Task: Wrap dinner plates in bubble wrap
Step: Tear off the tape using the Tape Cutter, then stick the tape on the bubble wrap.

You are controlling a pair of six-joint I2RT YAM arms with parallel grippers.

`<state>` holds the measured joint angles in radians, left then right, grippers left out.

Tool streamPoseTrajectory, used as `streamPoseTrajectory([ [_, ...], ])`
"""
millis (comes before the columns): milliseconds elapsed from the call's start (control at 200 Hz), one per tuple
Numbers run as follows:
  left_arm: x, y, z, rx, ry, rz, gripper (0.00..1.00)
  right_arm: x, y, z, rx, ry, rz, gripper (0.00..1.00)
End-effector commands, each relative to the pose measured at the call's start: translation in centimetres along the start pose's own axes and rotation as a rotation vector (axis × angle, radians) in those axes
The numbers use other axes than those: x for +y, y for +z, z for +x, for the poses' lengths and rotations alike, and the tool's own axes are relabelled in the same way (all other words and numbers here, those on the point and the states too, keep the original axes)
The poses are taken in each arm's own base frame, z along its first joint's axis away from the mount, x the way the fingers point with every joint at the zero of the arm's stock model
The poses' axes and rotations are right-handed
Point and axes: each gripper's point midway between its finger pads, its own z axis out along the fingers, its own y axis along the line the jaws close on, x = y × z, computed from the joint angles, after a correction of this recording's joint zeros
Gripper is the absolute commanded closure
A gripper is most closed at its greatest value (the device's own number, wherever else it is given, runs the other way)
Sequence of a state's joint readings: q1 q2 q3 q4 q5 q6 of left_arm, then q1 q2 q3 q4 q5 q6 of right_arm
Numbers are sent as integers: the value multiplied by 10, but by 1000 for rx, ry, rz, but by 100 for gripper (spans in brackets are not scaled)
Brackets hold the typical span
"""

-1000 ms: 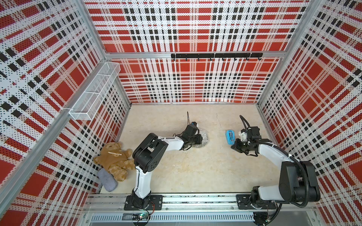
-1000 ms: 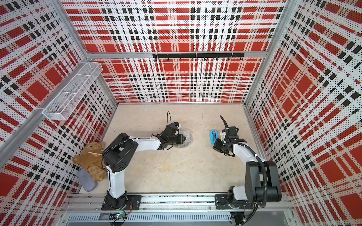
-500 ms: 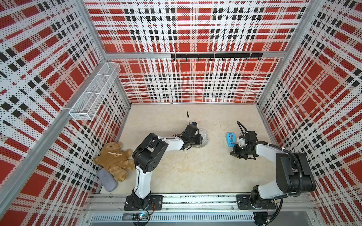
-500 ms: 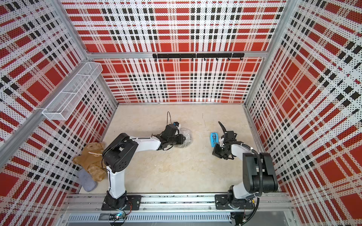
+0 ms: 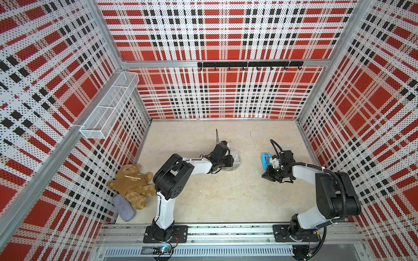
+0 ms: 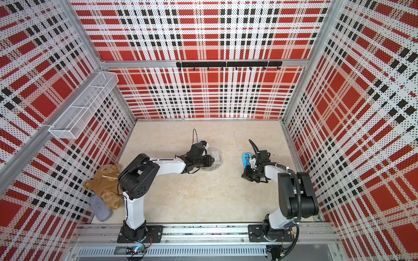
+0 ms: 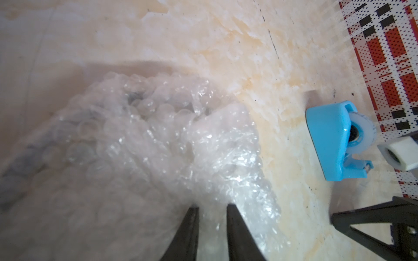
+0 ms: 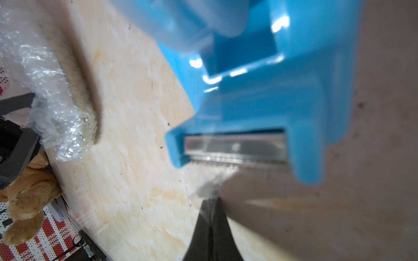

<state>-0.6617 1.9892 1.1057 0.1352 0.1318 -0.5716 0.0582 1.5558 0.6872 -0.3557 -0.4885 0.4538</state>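
The piece of tape is attached to the dispenser's cutter (image 8: 236,150). My right gripper should tear the piece of tape off before it presses the tape onto the bubble wrap fold my left gripper pinches (image 7: 212,206).
The bubble wrap (image 5: 235,158) (image 6: 216,158) lies as a crumpled round bundle mid-table. The dinner plates are hidden inside it; only dark smudges show through the bubbles (image 7: 158,146). My left gripper (image 5: 228,161) (image 7: 211,206) sits on the bundle's near edge, its fingers narrowly apart with a fold of wrap pinched between them. My right gripper (image 5: 267,175) (image 8: 211,200) is shut just in front of the blue tape dispenser (image 5: 265,159) (image 8: 260,101). A whitish strip of tape (image 8: 217,178) runs from the serrated cutter to its fingertips.
A brown teddy bear (image 5: 131,183) and a grey cloth (image 5: 124,208) lie at the front left by the wall. A white wire basket (image 5: 108,106) hangs on the left wall, and a black hook rail (image 5: 248,64) on the back wall.
My right gripper has come down toward the table by the dispenser, staying shut. The left arm and the bundle have not moved.
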Motion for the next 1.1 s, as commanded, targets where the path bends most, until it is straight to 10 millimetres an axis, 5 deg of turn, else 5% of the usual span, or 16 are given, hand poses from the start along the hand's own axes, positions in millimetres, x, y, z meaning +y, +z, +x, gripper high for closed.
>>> streamPoseTrajectory([
  [0,59,11,76,225,-39,-167,73,-12,6,21,73,4,41,100],
  [381,58,11,75,221,-36,-168,74,33,19,11,59,-83,-50,100],
  [561,58,10,74,217,-35,-169,73,45,-3,-10,-45,-101,-31,100],
  [651,59,9,74,218,-36,-169,73,38,-20,-15,-61,-118,22,98],
  [847,59,9,75,219,-36,-168,73,-11,-43,6,-1,-29,120,97],
  [1092,58,10,76,223,-33,-160,73,-20,-56,4,-27,-33,179,97],
])
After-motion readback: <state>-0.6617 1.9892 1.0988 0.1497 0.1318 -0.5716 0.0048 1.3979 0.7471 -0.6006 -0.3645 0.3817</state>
